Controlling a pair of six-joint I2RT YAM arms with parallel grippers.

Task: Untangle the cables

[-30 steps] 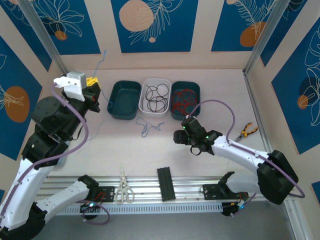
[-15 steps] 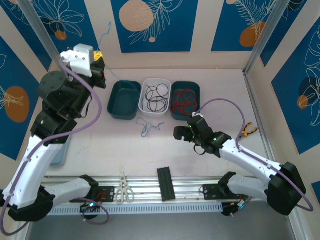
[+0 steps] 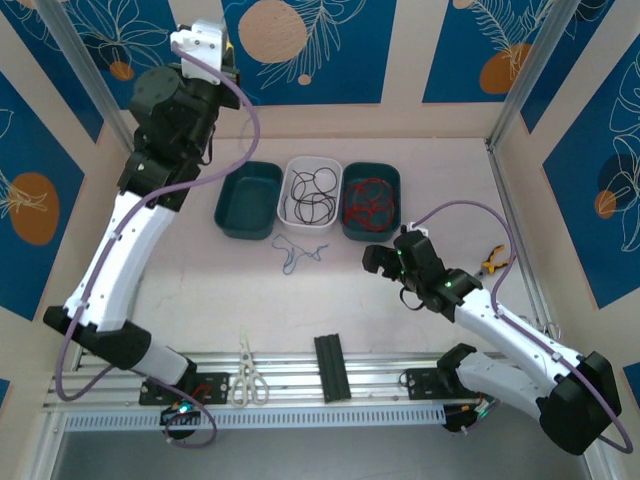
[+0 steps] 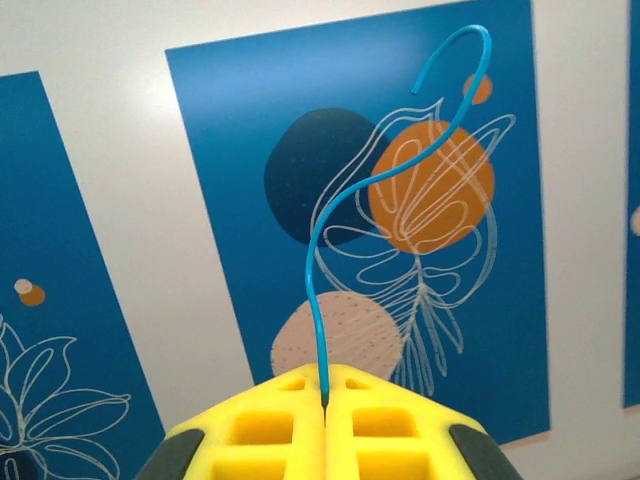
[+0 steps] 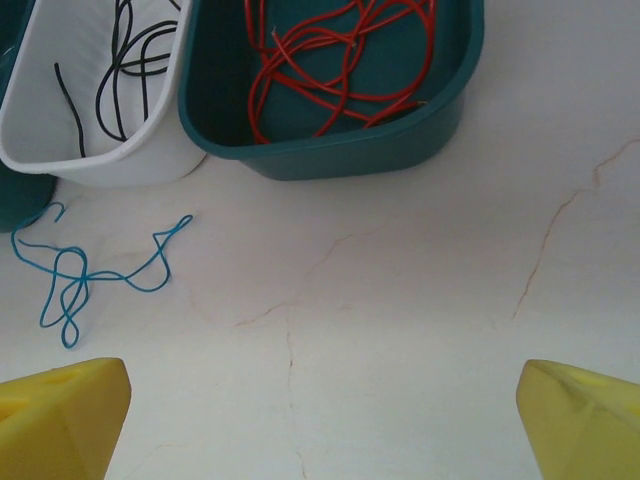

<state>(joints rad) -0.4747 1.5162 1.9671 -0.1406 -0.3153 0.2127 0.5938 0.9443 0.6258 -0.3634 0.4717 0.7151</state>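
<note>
The held blue cable (image 4: 398, 168) is free of the looped cable, so my left gripper keeps lowering it toward the empty teal tray (image 3: 249, 202) and lets go of it inside.
My left gripper (image 3: 230, 58) is raised high against the back wall, above the trays. Its yellow fingers (image 4: 260, 430) are shut on a thin blue cable (image 4: 318, 290) that curls upward from them. Another blue cable (image 3: 295, 252) (image 5: 90, 270) lies in loose loops on the table in front of the trays. Black cables (image 3: 312, 192) (image 5: 130, 60) sit in the white tray (image 3: 294, 170). Red cables (image 3: 368, 198) (image 5: 330, 60) sit in the right teal tray (image 3: 392, 180). My right gripper (image 3: 383, 255) (image 5: 320, 430) hovers open over bare table just in front of the red tray, with nothing between its fingers.
A teal tray (image 3: 248, 200) with nothing in it stands left of the white one. Pliers (image 3: 493, 262) lie at the right. Scissors (image 3: 246, 375) and a black block (image 3: 331, 367) rest on the rail at the near edge.
The left arm has lifted up and back toward the wall with the blue cable in its gripper. The right gripper has stayed open and drawn slightly right.
</note>
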